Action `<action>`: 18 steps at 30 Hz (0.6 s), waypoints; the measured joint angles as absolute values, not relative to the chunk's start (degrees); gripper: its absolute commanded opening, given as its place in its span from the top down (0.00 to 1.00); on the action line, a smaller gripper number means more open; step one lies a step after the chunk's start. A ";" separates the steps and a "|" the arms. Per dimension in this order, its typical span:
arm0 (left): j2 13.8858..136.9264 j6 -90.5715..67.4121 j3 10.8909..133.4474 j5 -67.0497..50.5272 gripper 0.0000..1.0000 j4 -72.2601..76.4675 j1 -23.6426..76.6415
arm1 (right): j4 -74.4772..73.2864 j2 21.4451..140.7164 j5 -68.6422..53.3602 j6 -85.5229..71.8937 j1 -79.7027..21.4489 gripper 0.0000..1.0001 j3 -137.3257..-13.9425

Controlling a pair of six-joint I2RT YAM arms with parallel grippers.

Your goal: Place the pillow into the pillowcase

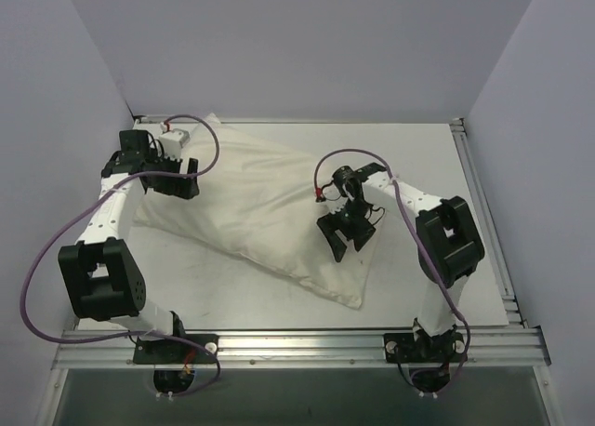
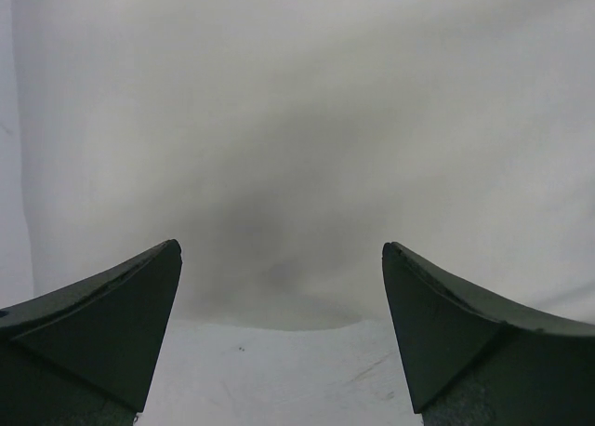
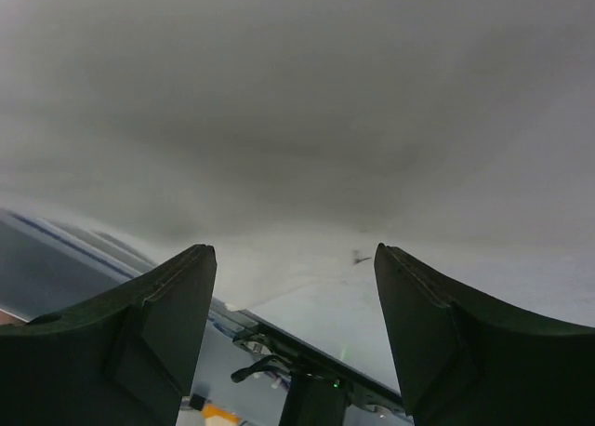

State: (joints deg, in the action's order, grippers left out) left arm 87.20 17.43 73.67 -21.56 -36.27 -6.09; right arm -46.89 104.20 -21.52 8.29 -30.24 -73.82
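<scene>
The pillowcase slants, its end [image 1: 342, 279] under my right gripper nearer the front rail, so I should take both ends [image 1: 175, 214] with my grippers and turn the pillowcase square.
The pillowcase [image 1: 251, 198], cream and wrinkled, lies plump and diagonal across the table from back left to front right. No white cushion with a yellow band shows apart from it, so the pillow is hidden. My left gripper [image 1: 186, 179] is open and empty at the case's back left end. In the left wrist view the fabric [image 2: 297, 119] fills the space ahead of the gripper [image 2: 282, 259]. My right gripper [image 1: 346, 245] is open and empty, low over the case's front right part. In the right wrist view the cloth [image 3: 297, 100] looms close ahead of the gripper [image 3: 296, 259].
The white table [image 1: 418, 156] is walled at the back and both sides. Metal rails run along its right edge [image 1: 483, 221] and front edge [image 1: 297, 342]. Purple cables [image 1: 56, 231] loop off both arms.
</scene>
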 measured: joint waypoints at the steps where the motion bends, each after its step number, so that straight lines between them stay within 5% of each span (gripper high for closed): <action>1: 88.31 18.17 72.75 -20.69 0.02 -36.42 -6.68 | -46.68 105.97 -21.21 7.66 -28.82 0.31 -74.17; 12: 86.59 19.70 63.96 -19.35 0.03 -39.00 -6.85 | -45.50 123.59 -12.10 5.82 -3.31 0.30 -96.57; 18: 81.36 18.24 63.55 -19.49 0.03 -40.69 -7.11 | -45.45 123.94 -8.88 7.97 1.48 0.27 -107.70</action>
